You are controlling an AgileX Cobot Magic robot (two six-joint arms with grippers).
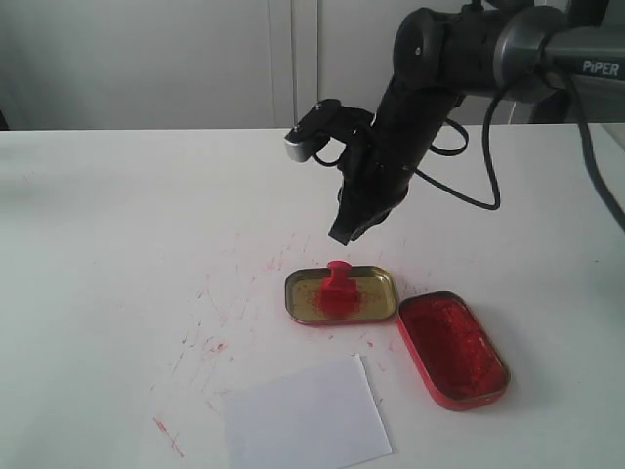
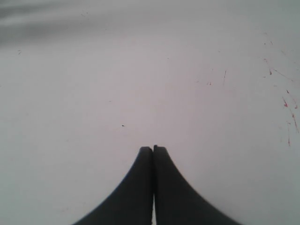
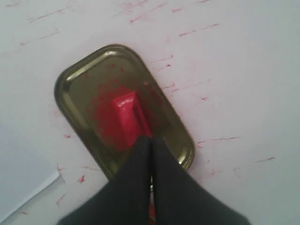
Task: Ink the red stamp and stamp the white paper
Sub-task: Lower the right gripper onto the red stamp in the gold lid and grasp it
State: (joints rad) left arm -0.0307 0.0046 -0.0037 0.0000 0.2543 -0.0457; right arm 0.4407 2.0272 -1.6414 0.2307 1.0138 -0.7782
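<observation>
Glossy, uneven ink covers the red rectangular tin, so I expect the tin to stick and move slightly when I lift the inked red stamp.
The red stamp stands upright in the gold tin lid, on a red ink smear. Just above and behind its handle hangs my right gripper, shut with nothing held and not touching the stamp. In the right wrist view the stamp lies just beyond the tips of the shut right gripper, inside the lid. The white paper lies flat at the front, and its corner shows in the right wrist view. My left gripper is shut over bare tabletop and is out of the exterior view.
The open red rectangular tin with red ink sits right of the lid, touching its corner. Red scratch marks streak the white tabletop. The right arm's cable loops behind the gripper.
</observation>
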